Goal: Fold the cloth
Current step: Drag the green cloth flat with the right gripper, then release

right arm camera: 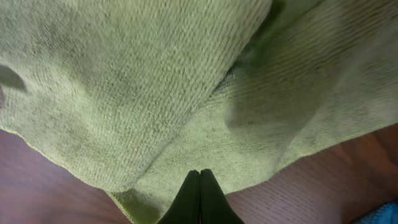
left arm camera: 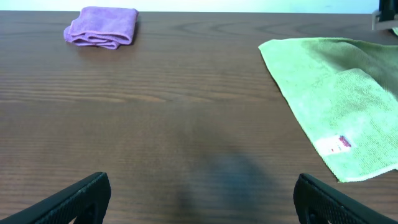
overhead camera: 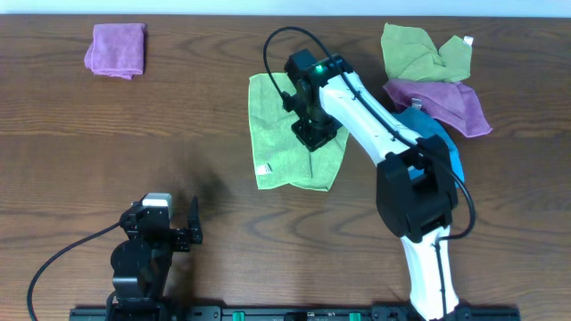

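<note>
A raised fold goes to the near edge of the lime-green cloth, so next I pull the untagged near corner out flat with my right gripper before I fold.
The lime-green cloth lies spread on the table's middle, with its small white tag at the near left corner. My right gripper points down onto the cloth's right part. In the right wrist view its tips are pressed together, closed on nothing, just over the cloth near its edge, and a raised fold runs up to the right. My left gripper is raised at the near left, away from the cloth. In the left wrist view it stands open over bare wood, with the cloth and tag off to the right.
A folded purple cloth lies at the far left. At the far right a crumpled olive-green cloth sits above a purple cloth, with a blue object beside the right arm.
</note>
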You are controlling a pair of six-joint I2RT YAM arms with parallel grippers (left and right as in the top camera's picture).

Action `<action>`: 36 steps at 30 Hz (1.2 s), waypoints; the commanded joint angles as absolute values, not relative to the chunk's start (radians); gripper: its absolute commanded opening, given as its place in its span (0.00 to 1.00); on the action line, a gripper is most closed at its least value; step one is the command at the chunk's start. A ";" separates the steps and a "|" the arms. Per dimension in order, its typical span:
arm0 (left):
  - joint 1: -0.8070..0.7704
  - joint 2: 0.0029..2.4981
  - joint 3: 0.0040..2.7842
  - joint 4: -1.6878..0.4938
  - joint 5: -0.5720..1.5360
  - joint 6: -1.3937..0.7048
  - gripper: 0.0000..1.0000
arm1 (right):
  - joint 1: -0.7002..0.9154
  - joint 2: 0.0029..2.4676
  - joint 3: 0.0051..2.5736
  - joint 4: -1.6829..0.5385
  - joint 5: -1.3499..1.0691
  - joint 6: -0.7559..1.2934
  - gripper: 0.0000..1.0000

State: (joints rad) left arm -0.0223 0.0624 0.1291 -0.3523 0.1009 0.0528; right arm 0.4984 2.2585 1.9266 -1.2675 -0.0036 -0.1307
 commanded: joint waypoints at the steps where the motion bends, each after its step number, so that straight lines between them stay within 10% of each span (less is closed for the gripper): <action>1: -0.018 0.056 0.107 -0.357 0.101 0.060 0.95 | 0.498 2.122 1.926 -1.248 0.004 -0.102 0.01; 14: -0.018 0.056 0.107 -0.357 0.101 0.060 0.95 | 0.491 1.681 1.261 -0.852 -0.125 -0.110 0.02; 36: -0.018 0.056 0.107 -0.357 0.101 0.060 0.95 | 0.497 1.689 1.002 -0.617 -0.191 -0.083 0.02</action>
